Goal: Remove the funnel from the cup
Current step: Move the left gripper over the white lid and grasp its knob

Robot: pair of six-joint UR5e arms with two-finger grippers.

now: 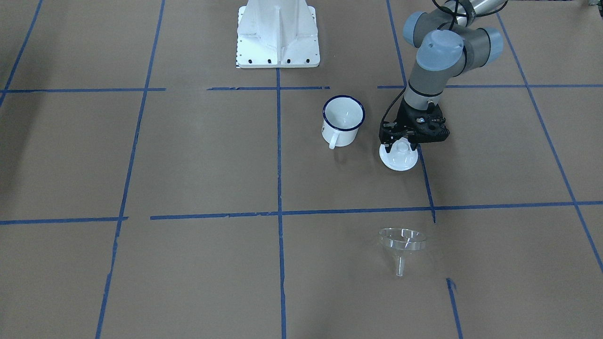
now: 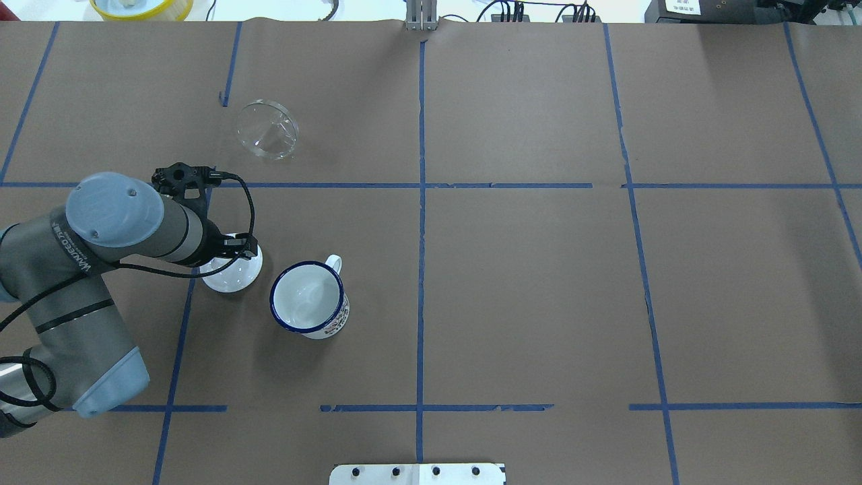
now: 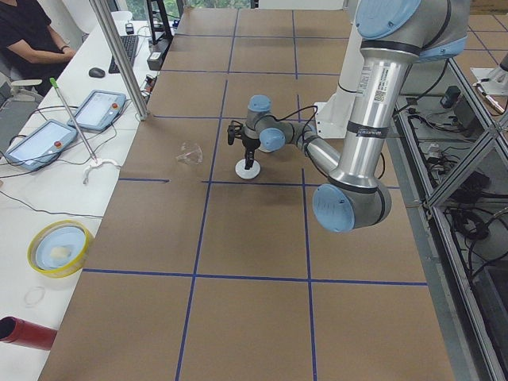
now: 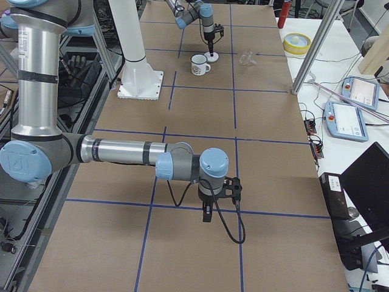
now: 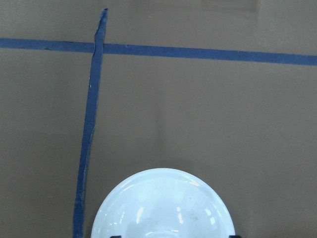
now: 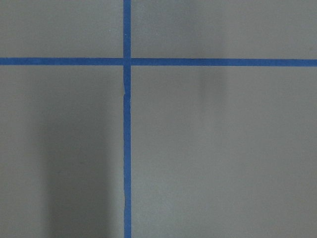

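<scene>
My gripper will lower the round white lid (image 1: pixel 399 158) onto the cup, and the lid should cover the cup's whole opening, because it is nearly the same width as the cup's dark blue rim (image 1: pixel 343 130).
The clear funnel (image 1: pixel 403 244) lies on the table, out of the cup, spout toward the operators' side; it also shows in the overhead view (image 2: pixel 267 128). The white cup (image 1: pixel 344 120) with its dark blue rim stands upright and empty, handle toward the operators (image 2: pixel 310 300). My left gripper (image 1: pixel 401 149) is down over a round white lid (image 1: pixel 399 160), and its fingers stand open on either side of the knob. In the left wrist view the lid (image 5: pixel 163 206) fills the bottom edge. My right gripper (image 4: pixel 206 216) hovers far from these, empty; I cannot tell whether it is open or closed.
The robot's white base (image 1: pixel 278 35) stands behind the cup. Blue tape lines grid the brown table. A yellow bowl (image 2: pixel 141 7) and cables sit past the far edge. Tablets (image 3: pixel 71 123) lie on the side bench.
</scene>
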